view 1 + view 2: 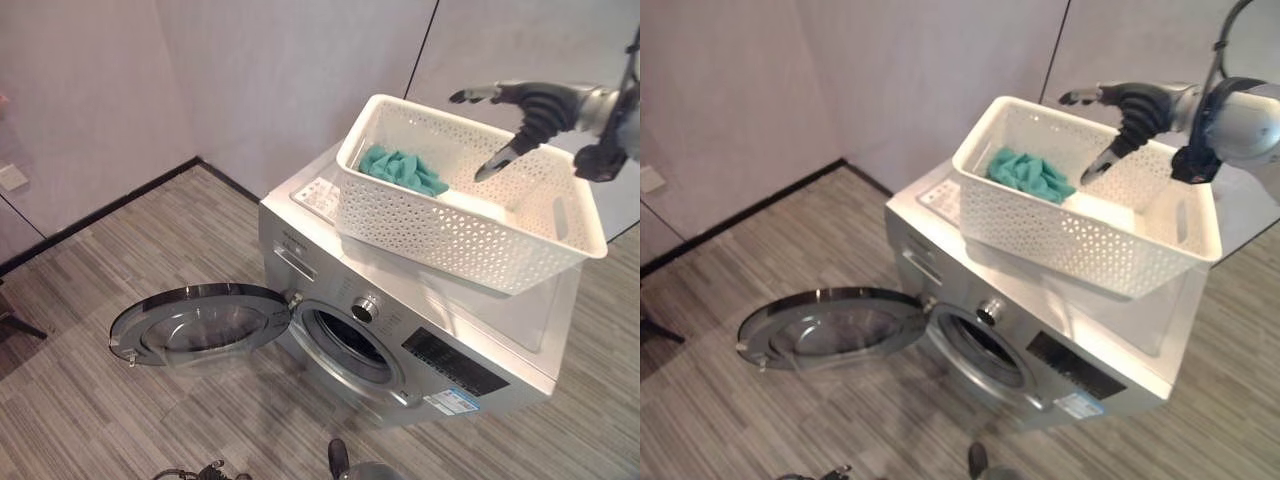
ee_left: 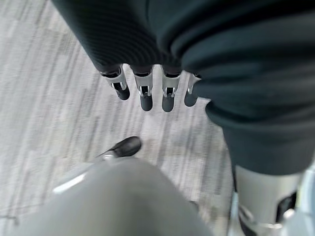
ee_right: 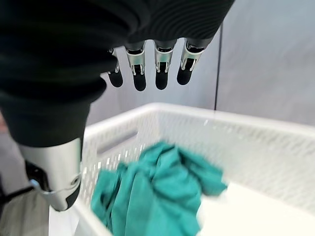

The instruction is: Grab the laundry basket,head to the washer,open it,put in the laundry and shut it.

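Observation:
The laundry basket [image 1: 445,228] will be empty when I lift the teal cloth out, because the white [image 1: 475,205] beside the teal cloth is the basket's own flat bottom.
A white perforated laundry basket [image 1: 440,235] sits tilted on top of the silver washer [image 1: 330,275]. A crumpled teal cloth [image 1: 403,169] lies in its far left corner, with something white beside it. The washer's round door [image 1: 195,325] hangs wide open to the left, showing the dark drum opening [image 1: 345,345]. My right hand [image 1: 520,115] hovers open above the basket's far right side, thumb pointing down into it, holding nothing; its fingers [image 3: 147,69] are to the right of the teal cloth [image 3: 157,191]. My left hand [image 2: 147,91] hangs open at my side over the floor.
Grey wood-pattern floor [image 1: 120,260] spreads left of and in front of the washer. Pale walls [image 1: 250,70] with a dark baseboard stand close behind it.

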You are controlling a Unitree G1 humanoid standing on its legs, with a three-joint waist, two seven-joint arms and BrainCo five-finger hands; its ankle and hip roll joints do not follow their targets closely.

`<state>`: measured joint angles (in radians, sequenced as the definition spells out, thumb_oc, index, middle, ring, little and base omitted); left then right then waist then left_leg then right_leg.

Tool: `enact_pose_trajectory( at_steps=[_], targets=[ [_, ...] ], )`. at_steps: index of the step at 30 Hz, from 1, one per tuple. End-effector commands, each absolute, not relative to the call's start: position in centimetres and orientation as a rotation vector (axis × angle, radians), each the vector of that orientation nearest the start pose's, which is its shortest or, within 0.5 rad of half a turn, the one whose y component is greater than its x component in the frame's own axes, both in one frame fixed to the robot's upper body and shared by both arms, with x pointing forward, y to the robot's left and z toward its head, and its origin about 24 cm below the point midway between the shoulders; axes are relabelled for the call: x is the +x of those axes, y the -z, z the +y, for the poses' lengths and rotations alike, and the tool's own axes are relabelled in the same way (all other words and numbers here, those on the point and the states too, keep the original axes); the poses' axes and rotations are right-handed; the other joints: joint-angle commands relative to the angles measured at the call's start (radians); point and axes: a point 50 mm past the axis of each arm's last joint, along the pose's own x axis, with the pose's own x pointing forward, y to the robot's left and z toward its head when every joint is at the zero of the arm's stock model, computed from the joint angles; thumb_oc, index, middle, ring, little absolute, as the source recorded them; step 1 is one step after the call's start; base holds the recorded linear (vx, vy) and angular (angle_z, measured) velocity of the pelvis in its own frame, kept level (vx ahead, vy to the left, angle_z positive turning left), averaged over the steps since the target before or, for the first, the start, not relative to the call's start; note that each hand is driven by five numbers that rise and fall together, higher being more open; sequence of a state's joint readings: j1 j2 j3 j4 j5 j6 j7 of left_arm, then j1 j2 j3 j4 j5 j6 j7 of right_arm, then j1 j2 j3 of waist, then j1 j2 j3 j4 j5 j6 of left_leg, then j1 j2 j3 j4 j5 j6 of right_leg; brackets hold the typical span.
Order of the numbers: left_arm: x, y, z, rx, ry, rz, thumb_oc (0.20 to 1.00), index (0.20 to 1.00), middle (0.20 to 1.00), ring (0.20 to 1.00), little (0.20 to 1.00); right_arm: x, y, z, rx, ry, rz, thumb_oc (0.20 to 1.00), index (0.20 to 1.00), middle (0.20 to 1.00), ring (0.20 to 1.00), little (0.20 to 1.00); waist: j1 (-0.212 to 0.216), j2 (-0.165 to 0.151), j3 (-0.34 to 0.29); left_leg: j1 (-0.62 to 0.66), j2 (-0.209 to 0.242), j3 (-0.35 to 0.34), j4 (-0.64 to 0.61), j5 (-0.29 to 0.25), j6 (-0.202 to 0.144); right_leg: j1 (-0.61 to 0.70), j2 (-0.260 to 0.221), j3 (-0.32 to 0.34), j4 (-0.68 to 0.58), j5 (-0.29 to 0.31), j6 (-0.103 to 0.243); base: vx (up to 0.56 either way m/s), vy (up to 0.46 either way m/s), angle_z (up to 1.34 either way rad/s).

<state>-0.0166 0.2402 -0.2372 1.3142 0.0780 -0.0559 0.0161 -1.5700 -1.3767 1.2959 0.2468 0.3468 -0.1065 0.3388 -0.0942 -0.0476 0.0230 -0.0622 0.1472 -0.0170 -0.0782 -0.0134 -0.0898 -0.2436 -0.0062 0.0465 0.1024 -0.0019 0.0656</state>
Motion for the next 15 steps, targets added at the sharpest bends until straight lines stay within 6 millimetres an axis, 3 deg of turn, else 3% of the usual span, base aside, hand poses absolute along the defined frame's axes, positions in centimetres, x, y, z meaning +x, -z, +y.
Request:
enact_pose_trajectory(
  at_steps=[1, 6, 15],
  targets=[
    [7.7, 15.5, 26.9, 0.466, -0.017, 1.268, 1.000, 1.000, 1.000, 1.000, 1.000, 32.9, -34.9, -22.9, -1.452, -0.364, -0.238, 1.000, 1.000, 1.000, 1.000, 1.000, 0.040, -0.070, 0.020, 0.126, 0.024, -0.044, 0.015, -0.012, -0.028, -0.056, -0.064, 0.044, -0.051, 0.048, 0.082, -0.07, -0.042, 0.02],
    [8.9, 14.9, 27.9, 0.440, -0.102, 1.215, 1.000, 1.000, 1.000, 1.000, 1.000, 33.5, -33.4, -21.9, -1.473, -0.441, -0.193, 1.000, 1.000, 1.000, 1.000, 1.000, 0.050, -0.062, 0.045, 0.096, 0.034, -0.046, 0.015, 0.017, -0.035, -0.081, -0.066, 0.040, -0.052, 0.052, 0.074, -0.02, -0.036, 0.02],
    [9.6, 14.7, 28.1, 0.438, -0.108, 1.185, 1.000, 1.000, 1.000, 1.000, 1.000, 34.4, -30.5, -22.1, -1.543, -0.519, -0.052, 1.000, 1.000, 1.000, 1.000, 1.000, 0.060, -0.039, 0.083, 0.064, 0.044, -0.072, 0.005, 0.049, -0.039, -0.119, -0.074, 0.023, -0.028, 0.046, 0.066, 0.00, -0.014, 0.07]
  ],
)
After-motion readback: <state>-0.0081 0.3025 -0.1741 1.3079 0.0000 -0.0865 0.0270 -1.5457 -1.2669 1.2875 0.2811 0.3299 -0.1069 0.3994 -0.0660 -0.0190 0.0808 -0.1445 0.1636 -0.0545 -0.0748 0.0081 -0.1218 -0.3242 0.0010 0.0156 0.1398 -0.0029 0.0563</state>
